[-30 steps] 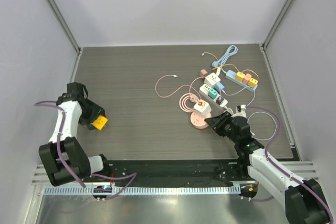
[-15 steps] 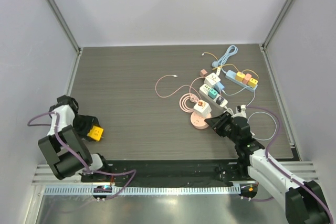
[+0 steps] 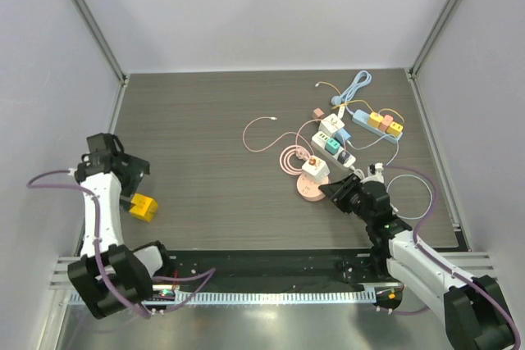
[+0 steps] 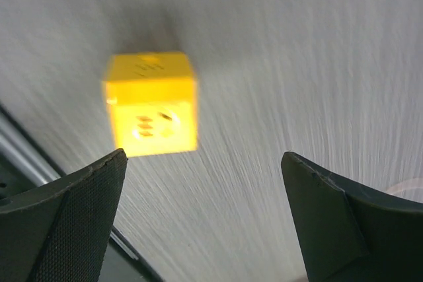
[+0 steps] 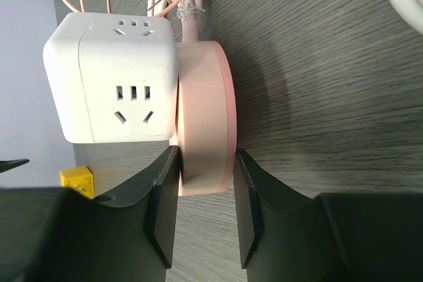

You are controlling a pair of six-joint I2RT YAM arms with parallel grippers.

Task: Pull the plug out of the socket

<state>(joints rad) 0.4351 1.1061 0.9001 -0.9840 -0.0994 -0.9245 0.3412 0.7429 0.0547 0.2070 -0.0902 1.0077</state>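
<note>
My left gripper should keep moving toward the white cube until the open fingers are on either side of it, because my right gripper holds only the pink socket's rim (image 3: 310, 192).
A yellow cube plug (image 3: 143, 207) lies alone on the dark table near the left front; in the left wrist view the plug (image 4: 152, 104) is blurred, beyond my fingertips. My left gripper (image 3: 131, 176) (image 4: 205, 216) hangs open above it, holding nothing. At the right, a round pink socket (image 3: 312, 190) stands with a white cube adapter (image 3: 317, 169) against it. My right gripper (image 3: 330, 190) (image 5: 205, 189) is shut on the rim of the pink socket (image 5: 205, 117), the white cube (image 5: 112, 87) just to its left.
A white power strip (image 3: 332, 143) and a blue strip (image 3: 373, 120) carrying yellow and orange cubes lie at the back right. A coiled pink cable (image 3: 289, 157) and a pale blue cable (image 3: 357, 84) lie round them. A black rail (image 3: 262, 264) runs along the front edge.
My left gripper has opened and let go of the yellow plug, which now rests on the table; the arm has drawn back from it. The right arm has not moved.
</note>
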